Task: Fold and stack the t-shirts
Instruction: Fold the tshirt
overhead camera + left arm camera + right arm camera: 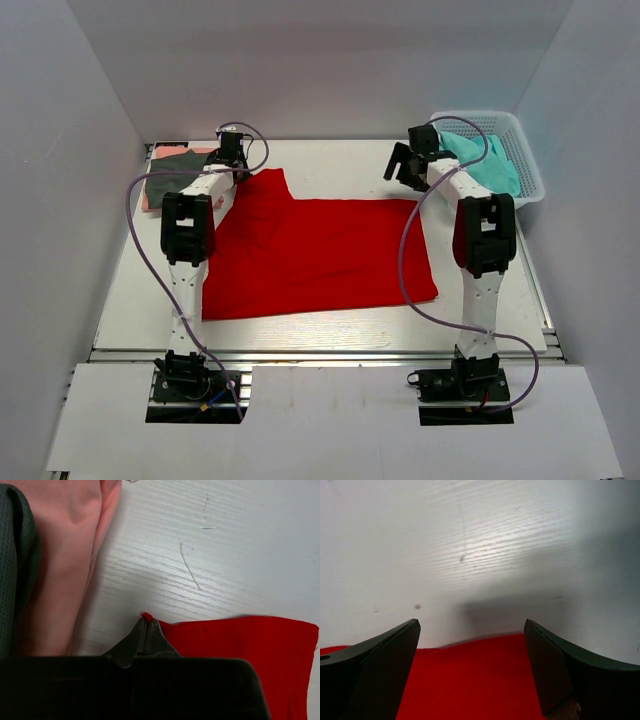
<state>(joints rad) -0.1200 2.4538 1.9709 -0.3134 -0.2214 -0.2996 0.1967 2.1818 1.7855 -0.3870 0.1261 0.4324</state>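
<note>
I see the red t-shirt's corner near the basket lying loose. Next, my right gripper pinches that corner (pixel 415 204) before my left gripper folds in the t-shirt's jutting sleeve (pixel 268 184).
A bright red t-shirt (pixel 320 255) lies spread flat across the middle of the table. My left gripper (pixel 146 620) is shut on the tip of its far left corner, where a small red nub of cloth (pixel 146 615) pokes out between the jaws. From above, the left gripper (pixel 232 165) is at the shirt's far left sleeve. My right gripper (pixel 405 165) is open over the shirt's far right edge. In the right wrist view the red t-shirt (pixel 470 680) fills the space between the wide fingers (pixel 385 660). A dark grey t-shirt (pixel 178 163) lies folded on a salmon pink one (pixel 150 192) at the far left.
A white lattice basket (pixel 527 150) holding teal cloth (pixel 490 165) stands at the far right corner. The folded pink t-shirt (pixel 70 555) and grey t-shirt (pixel 12 555) lie just left of my left gripper. White walls enclose the table on three sides.
</note>
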